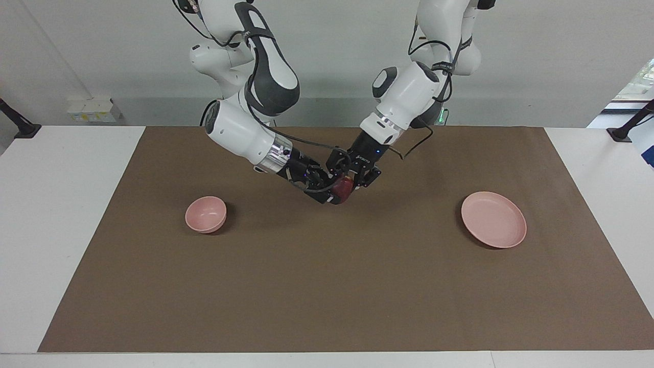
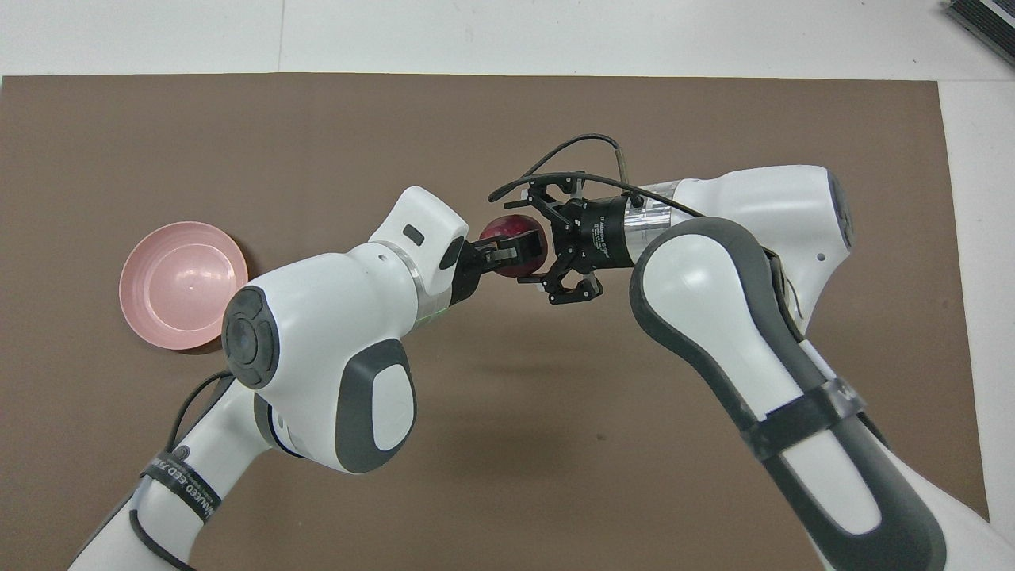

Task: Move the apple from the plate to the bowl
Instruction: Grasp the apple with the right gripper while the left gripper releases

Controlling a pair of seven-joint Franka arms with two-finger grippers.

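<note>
The apple [image 2: 514, 225] is held in my left gripper far from the bowl [image 1: 206, 214], so next my right gripper closes on the apple before my left gripper opens and moves away.
The dark red apple [image 1: 344, 188] hangs in the air over the middle of the brown mat, between my two grippers; it also shows in the overhead view [image 2: 514, 238]. My left gripper [image 1: 351, 183] is shut on it, with one finger lying across it in the overhead view [image 2: 504, 254]. My right gripper [image 1: 331, 197] meets it from the right arm's end and is open, its fingers spread on either side of the apple's edge [image 2: 540, 241]. The pale pink plate [image 1: 493, 219] lies bare toward the left arm's end [image 2: 182, 285]. The pink bowl [image 1: 206, 213] stands toward the right arm's end, hidden by the right arm in the overhead view.
A brown mat [image 1: 327, 286] covers most of the white table. Both arms reach in high over the mat's middle. Black stands [image 1: 631, 125] sit at the table's corners near the robots.
</note>
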